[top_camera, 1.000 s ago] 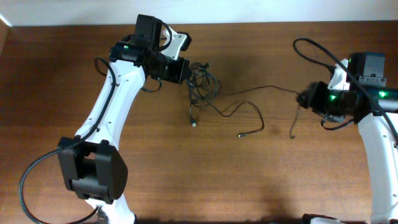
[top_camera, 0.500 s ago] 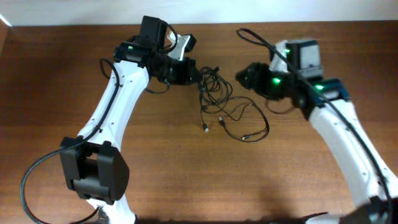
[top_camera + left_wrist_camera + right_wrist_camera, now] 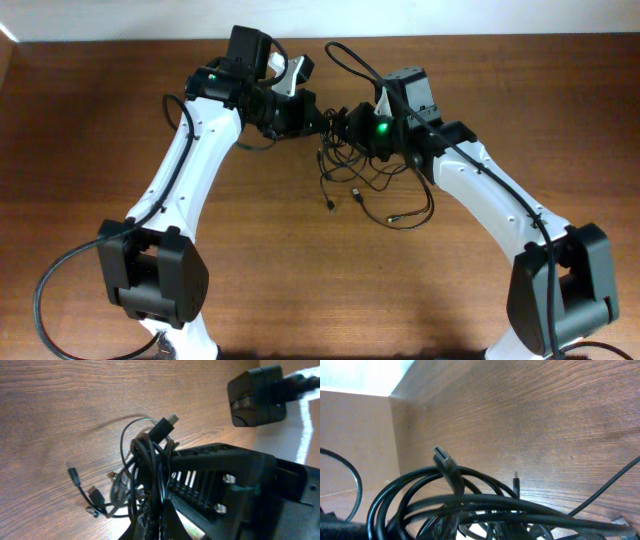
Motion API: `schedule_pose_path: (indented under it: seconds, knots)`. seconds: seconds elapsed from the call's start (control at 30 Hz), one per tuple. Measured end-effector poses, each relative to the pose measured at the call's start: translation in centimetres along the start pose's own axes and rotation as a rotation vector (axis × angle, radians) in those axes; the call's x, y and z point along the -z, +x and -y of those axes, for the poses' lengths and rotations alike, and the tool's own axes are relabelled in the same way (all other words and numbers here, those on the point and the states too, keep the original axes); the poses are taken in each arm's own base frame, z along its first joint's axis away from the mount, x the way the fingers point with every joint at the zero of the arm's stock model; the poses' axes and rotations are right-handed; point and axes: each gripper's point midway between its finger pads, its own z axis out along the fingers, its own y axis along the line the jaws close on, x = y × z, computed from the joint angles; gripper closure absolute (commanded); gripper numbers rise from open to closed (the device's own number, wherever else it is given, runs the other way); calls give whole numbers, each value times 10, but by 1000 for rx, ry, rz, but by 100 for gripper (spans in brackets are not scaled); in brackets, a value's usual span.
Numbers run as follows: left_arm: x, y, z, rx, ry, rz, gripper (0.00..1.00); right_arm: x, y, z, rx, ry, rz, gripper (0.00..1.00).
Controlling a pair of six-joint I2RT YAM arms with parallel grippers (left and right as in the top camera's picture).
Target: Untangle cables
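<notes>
I should put the cables down, move my right gripper away and take a strand of cable with my left gripper, since both grippers crowd the same knot (image 3: 337,130).
The cables (image 3: 343,158) are a knot of thin black cords at the back middle of the table, with loose loops (image 3: 415,205) and plug ends (image 3: 329,206) trailing toward the front. My left gripper (image 3: 318,118) is shut on the knot; in the left wrist view its fingers (image 3: 160,510) pinch the bundle (image 3: 150,460) under a plug (image 3: 167,422). My right gripper (image 3: 352,128) is pushed into the same knot from the right, almost touching the left one. In the right wrist view the cords (image 3: 470,505) and a plug (image 3: 446,465) cover its fingers.
Brown wooden table (image 3: 500,300) with a pale wall along its back edge. The right arm's thicker black cable (image 3: 350,55) arcs above the knot. The right gripper's black body (image 3: 225,475) fills the left wrist view's right side.
My right arm swung from the far right edge in to the knot. The cord it had stretched out rightward now lies slack in loops. My left gripper shifted slightly right, still holding the knot.
</notes>
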Motion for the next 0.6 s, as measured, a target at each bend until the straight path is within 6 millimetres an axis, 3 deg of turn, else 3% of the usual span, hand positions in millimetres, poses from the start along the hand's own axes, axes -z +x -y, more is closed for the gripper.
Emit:
schedule_pose_path:
  seconds: [0.1,0.2,0.3,0.37,0.4,0.43,0.5,0.6]
  knots:
    - [0,1,6,0,34,-5,100,-3,-4,-4,5,-20,13,96]
    - [0,0,5,0,31,-3,99,-5,-7,-3,7,-20,21,96]
    - [2,-8,-24,0,-139,42,95,1,-11,1,23,-35,3,96]
    - [3,-11,-38,-6,-243,64,88,22,-13,-6,55,-88,-24,96]
    - [4,-12,-45,-11,-298,76,85,53,-4,-12,63,-105,-61,96]
    - [9,-16,-57,-11,-370,98,81,68,-4,-18,77,-121,-51,96]
    - [17,-22,-72,-6,-453,130,68,117,-4,-42,147,-179,12,96]
    - [20,-22,-85,12,-507,130,42,169,-7,-41,149,-177,84,96]
